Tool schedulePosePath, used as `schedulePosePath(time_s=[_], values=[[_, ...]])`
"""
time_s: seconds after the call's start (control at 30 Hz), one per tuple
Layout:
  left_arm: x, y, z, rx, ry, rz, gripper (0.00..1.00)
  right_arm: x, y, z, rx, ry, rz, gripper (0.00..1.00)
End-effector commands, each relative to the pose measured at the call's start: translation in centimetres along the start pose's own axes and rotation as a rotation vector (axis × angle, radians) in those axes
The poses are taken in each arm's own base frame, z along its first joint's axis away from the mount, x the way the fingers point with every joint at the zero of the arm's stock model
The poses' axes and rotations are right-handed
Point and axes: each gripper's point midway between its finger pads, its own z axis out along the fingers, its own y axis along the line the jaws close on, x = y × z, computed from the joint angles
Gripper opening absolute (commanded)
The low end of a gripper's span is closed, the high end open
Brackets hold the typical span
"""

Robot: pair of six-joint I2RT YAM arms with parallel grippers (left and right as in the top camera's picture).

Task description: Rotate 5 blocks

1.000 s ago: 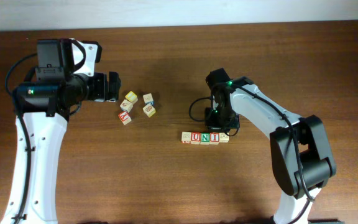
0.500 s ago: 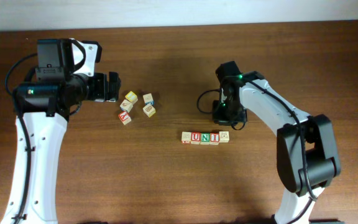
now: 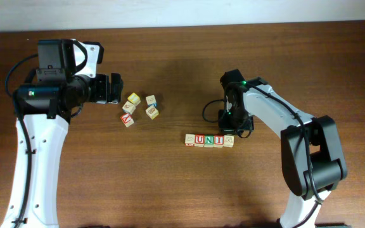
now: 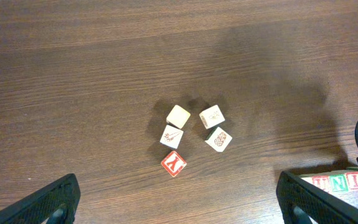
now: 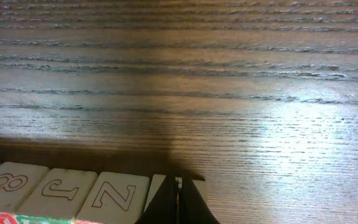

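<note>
My left gripper is far away from the row [image 3: 209, 140], so my right gripper should slide the row toward the middle [image 3: 180, 141] before both grippers reach the row's ends.
Five blocks stand in a tight row [image 3: 209, 140]: a pale one [image 3: 189, 139], the red-framed U [image 3: 199, 139], the green N [image 3: 209, 140], the red I [image 3: 218, 140] and another pale one [image 3: 229, 140]. My right gripper [image 3: 229, 132] is shut with nothing in it, its tip right at the far side of the row's right-end block. In the right wrist view the shut fingertips [image 5: 178, 194] cover the middle of that end block [image 5: 156, 186], beside the outlined Z face [image 5: 114, 196]. My left gripper [image 3: 118, 88] hangs wide open at the left, far from the row.
A loose cluster of cubes lies below the left gripper: a yellow-faced one [image 4: 178, 116], the red Y cube [image 4: 173, 163] and three pale ones [image 4: 212, 116] [image 4: 219, 139] [image 4: 171, 136]. The right arm's black cable [image 3: 206, 109] loops just behind the row.
The right gripper lifted away to the upper right, then came back down to the row's right end. The row and the left arm have not moved.
</note>
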Motion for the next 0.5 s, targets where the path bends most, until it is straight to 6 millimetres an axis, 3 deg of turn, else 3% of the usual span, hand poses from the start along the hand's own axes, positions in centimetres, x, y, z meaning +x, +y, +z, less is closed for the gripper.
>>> schedulePosePath(time_s=[0.0,0.2,0.27,0.37,0.47], values=[[-0.5,-0.1,-0.3,0.011,-0.013,-0.01,0.99,0.3,0.0,0.3,0.0,0.016,-0.036,0.05],[-0.5,-0.1,-0.3,0.012,-0.013,-0.009,0.99,-0.1,1.7,0.2,-0.06,-0.008,-0.112,0.05],[-0.5,-0.1,-0.3,0.012,-0.013,-0.009,0.99,-1.3,1.8,-1.3,-0.075,-0.044,-0.088,0.04],[-0.5,-0.1,-0.3,0.012,-0.013,-0.009,0.99,-1.3,-1.4,-4.3,-0.042,-0.061,0.051,0.04],[-0.5,-0.1,-0.3,0.012,-0.013,-0.009,0.99,0.6,-3.6,-3.4,-0.017,0.021,0.108,0.04]])
